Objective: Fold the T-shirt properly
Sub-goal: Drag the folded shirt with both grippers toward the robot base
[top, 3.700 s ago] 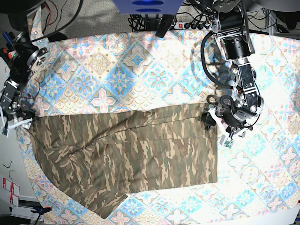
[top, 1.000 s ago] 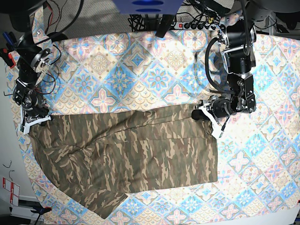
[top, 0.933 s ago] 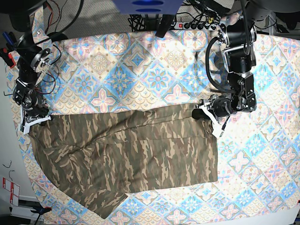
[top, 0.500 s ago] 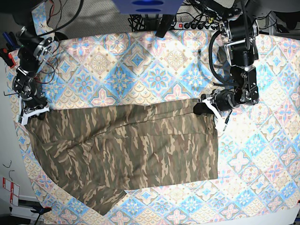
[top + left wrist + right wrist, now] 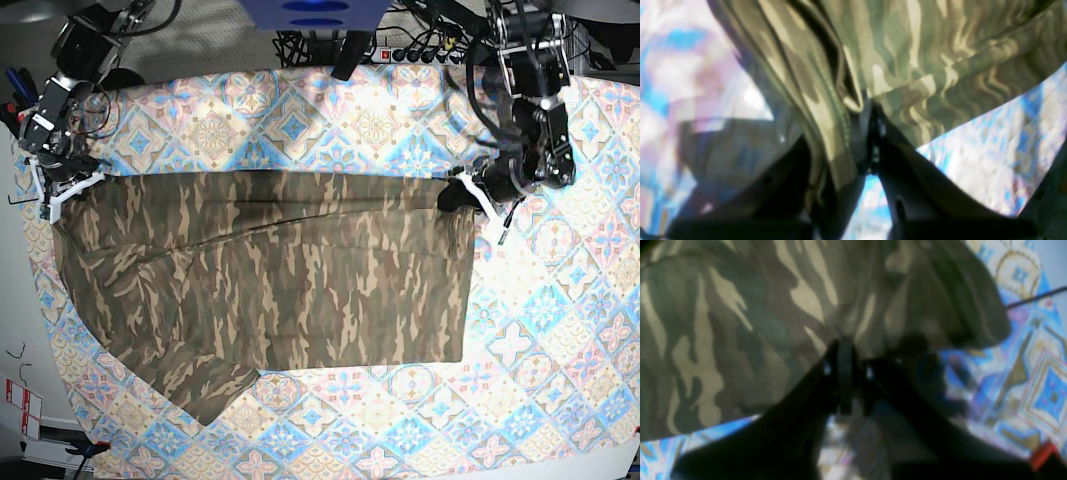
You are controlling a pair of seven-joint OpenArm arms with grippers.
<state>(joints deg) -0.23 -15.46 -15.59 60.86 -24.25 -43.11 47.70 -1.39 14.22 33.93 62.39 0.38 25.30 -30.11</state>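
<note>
The T-shirt's near edge (image 5: 300, 182) is taut across both grippers. My left gripper should keep pulling over the open tablecloth (image 5: 435, 110) until the T-shirt's corner gets close to the table's near edge.
The camouflage T-shirt (image 5: 270, 270) lies spread across the patterned tablecloth, its far edge pulled taut between both arms. At the cloth's far right corner, my left gripper (image 5: 470, 193) is shut on the T-shirt. The left wrist view shows folded cloth (image 5: 907, 50) pinched between the dark fingers (image 5: 893, 150). My right gripper (image 5: 62, 185) is shut on the far left corner. In the right wrist view the T-shirt (image 5: 740, 323) bunches at the closed gripper (image 5: 846, 370). One sleeve (image 5: 205, 385) hangs toward the near left.
The blue-and-pink tablecloth (image 5: 330, 130) covers the whole table. Cables and a power strip (image 5: 410, 50) lie beyond the far edge. The table's left edge (image 5: 25, 300) runs close to the shirt's left side.
Both grippers have moved toward the table's far side, dragging the T-shirt's upper edge with them. The cloth now lies flatter and further back.
</note>
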